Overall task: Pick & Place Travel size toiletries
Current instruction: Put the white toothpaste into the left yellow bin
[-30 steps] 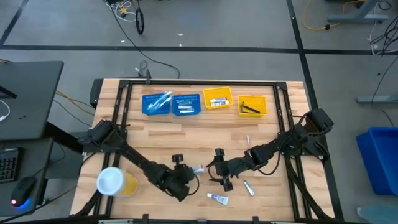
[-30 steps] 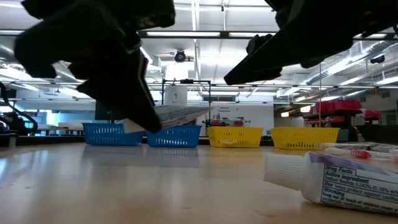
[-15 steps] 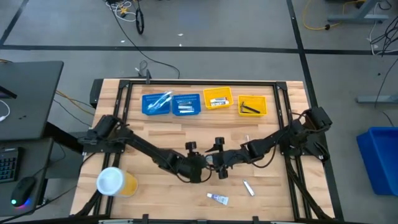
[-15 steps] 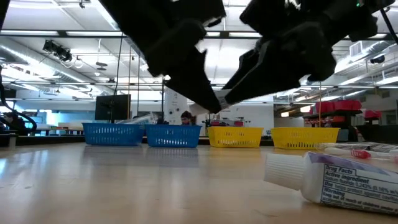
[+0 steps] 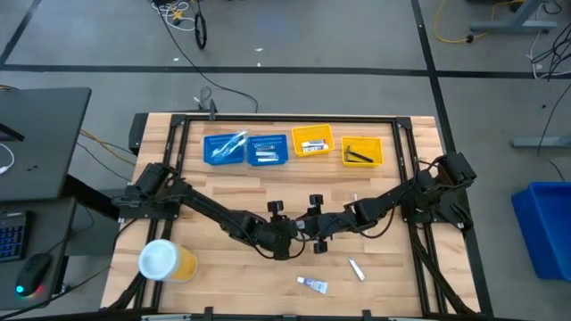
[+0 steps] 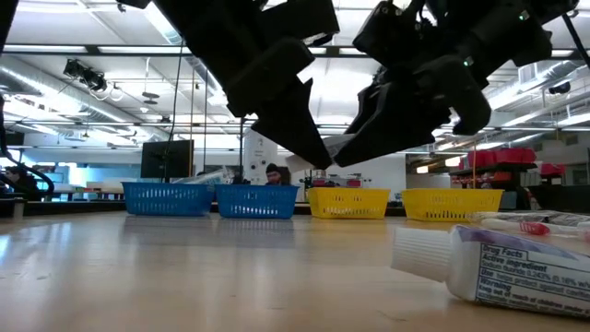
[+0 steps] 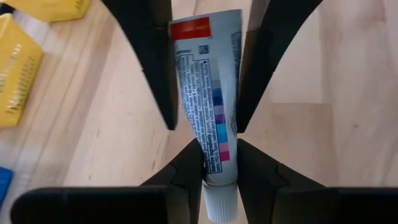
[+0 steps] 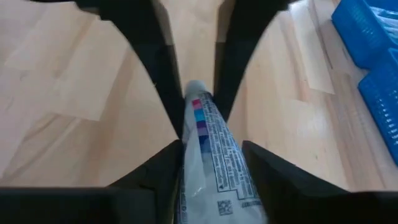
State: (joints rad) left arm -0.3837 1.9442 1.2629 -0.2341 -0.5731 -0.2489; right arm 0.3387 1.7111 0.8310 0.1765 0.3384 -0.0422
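The toothpaste tube (image 7: 208,106) is in both grippers, so my left gripper should open at the cap end before my right gripper carries the tube to the yellow tray of tubes (image 5: 312,140).
A white toothpaste tube (image 7: 205,93) with printed text and a red band at its flat end hangs over the middle of the table. My left gripper (image 5: 291,232) and my right gripper (image 5: 310,226) meet there, tip to tip, each shut on one end of the tube. The low view shows the tube (image 6: 339,145) as a pale strip between the two dark grippers, well above the wood. Loose toiletries lie near the front edge: another toothpaste tube (image 5: 312,285) flat on its side and a small silvery tube (image 5: 356,268). My left gripper pinches the tube between its two fingers just above the white cap (image 7: 214,163). It comes slanting down from the table's left, along the tube. The tube is clear of the table. My right gripper has the tube's wide flat end (image 8: 217,186) between its two fingers, one at each side edge. It comes slanting down from the table's right, facing the left gripper and in line with the tube.
Two blue trays (image 5: 225,148) (image 5: 267,150) and two yellow trays (image 5: 312,143) (image 5: 362,152) stand in a row along the far edge. A yellow tub with a white lid (image 5: 165,260) sits at the front left. A slim pale item (image 5: 355,203) lies right of centre.
My left gripper has carried the tube from near the front edge toward the far edge and the right, up to the table's middle. My right gripper has swung toward the far edge to meet it. The two now stand tip to tip on the tube.
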